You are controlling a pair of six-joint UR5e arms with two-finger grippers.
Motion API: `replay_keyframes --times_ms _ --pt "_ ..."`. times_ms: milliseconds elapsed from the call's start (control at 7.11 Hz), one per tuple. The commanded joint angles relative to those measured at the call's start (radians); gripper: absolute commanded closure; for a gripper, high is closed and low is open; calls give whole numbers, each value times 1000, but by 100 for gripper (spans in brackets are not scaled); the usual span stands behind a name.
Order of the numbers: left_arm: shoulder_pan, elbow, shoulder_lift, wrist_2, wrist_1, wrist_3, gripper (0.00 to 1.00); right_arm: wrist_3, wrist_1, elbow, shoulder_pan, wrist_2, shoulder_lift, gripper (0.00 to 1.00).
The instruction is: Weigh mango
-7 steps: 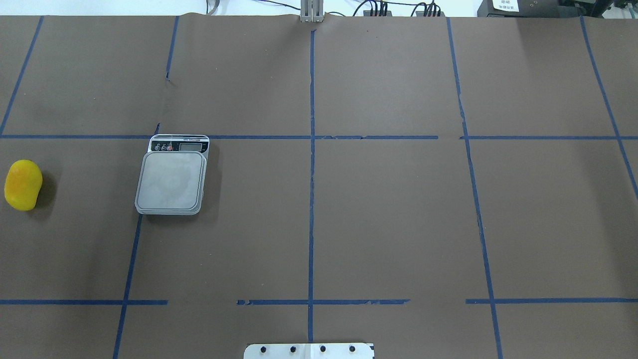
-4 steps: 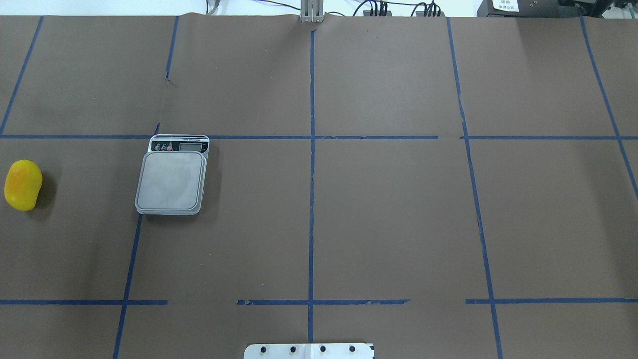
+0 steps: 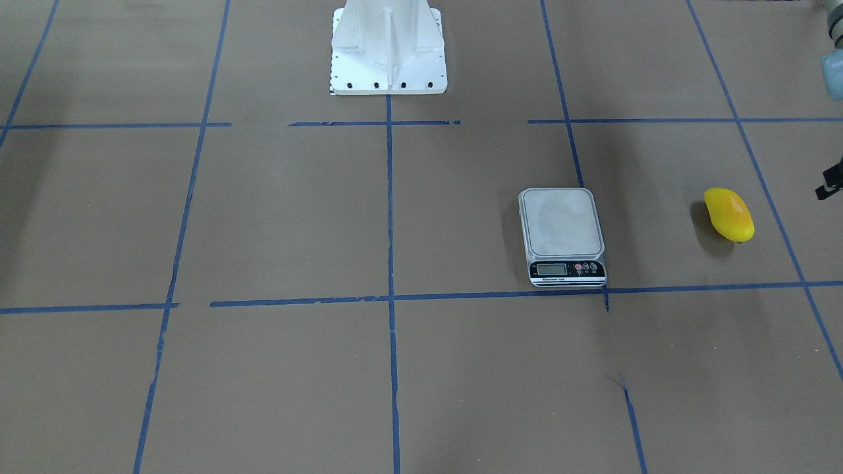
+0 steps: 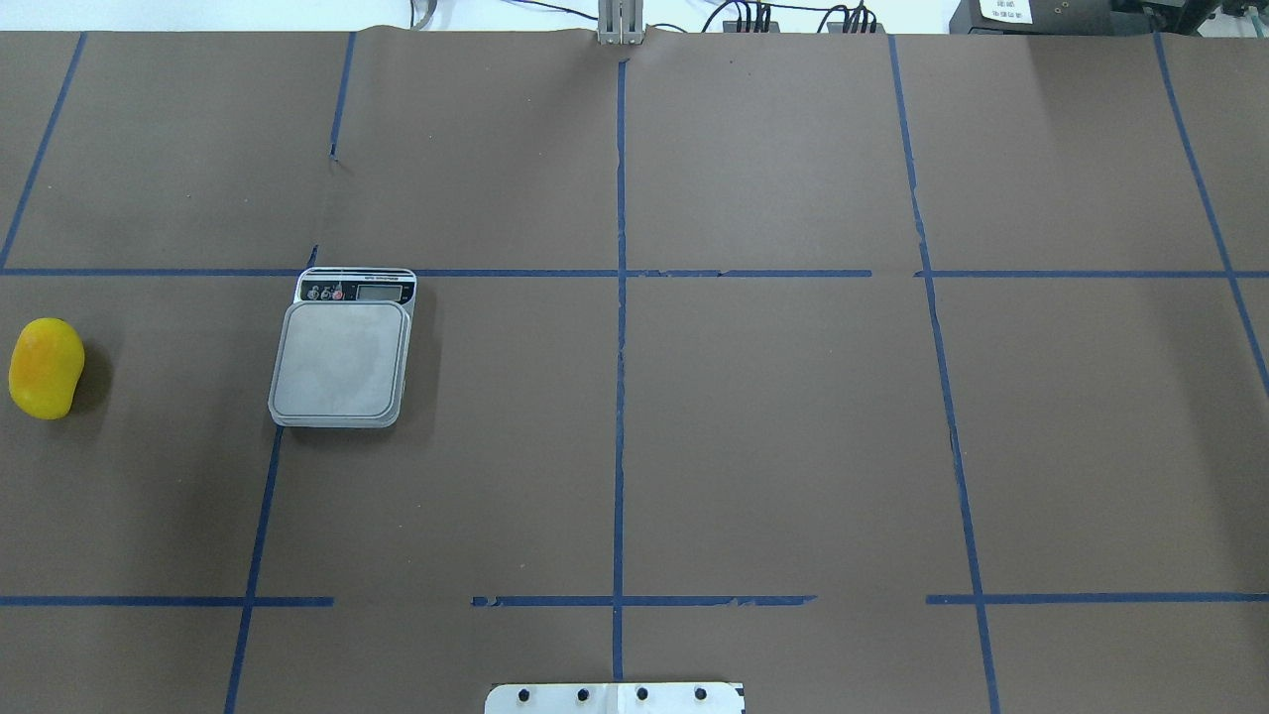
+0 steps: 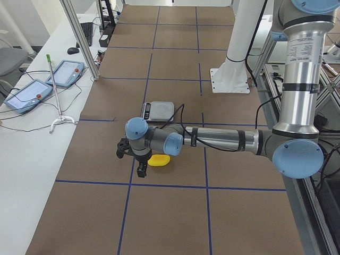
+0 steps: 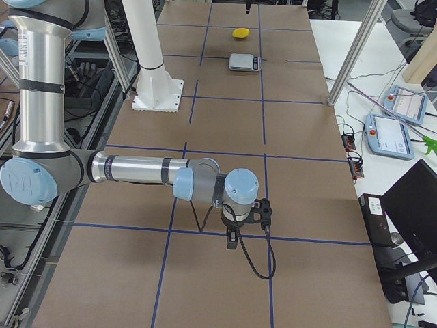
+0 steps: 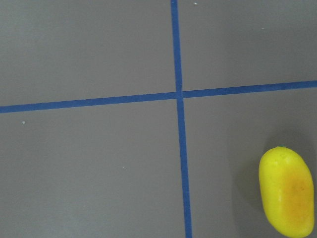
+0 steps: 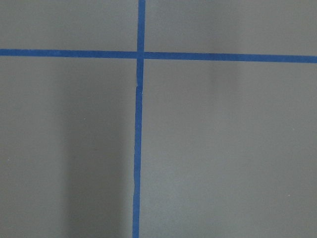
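Note:
The mango's narrow width [image 3: 728,214] lies in line with my open fingers, so my left gripper keeps moving toward the mango's middle until the fingers straddle it.
The mango [image 4: 46,368] lies on the brown table cover at the far left, bright yellow with an orange blush; it also shows in the front view [image 3: 728,214] and low right in the left wrist view [image 7: 287,198]. The silver scale [image 4: 340,359] stands apart from it toward the table's middle, its platform bare [image 3: 561,230]. My left gripper [image 5: 140,171] hangs well above the table beside the mango [image 5: 159,160], on its outer side. My right gripper [image 6: 232,241] hovers over bare table far from both. I cannot tell whether either gripper is open or shut.
The white robot pedestal [image 3: 388,46] stands at the table's near-robot edge. Blue tape lines grid the cover. Two teach pendants [image 5: 26,93] and cables lie on the white bench beside the table. A metal post [image 5: 79,37] rises at the far edge.

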Motion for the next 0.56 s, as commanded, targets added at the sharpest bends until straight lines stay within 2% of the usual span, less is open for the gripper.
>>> replay_keyframes --times_ms 0,141,281,422 --pt "70 88 1 -1 -181 -33 0 0 0 0 0 0 -1 0" --pt "107 145 1 1 -258 -56 0 0 0 0 0 0 -1 0" --pt "134 143 -1 -1 -263 -170 0 0 0 0 0 0 -1 0" --pt "144 140 -1 -25 -269 -208 0 0 0 0 0 0 -1 0"
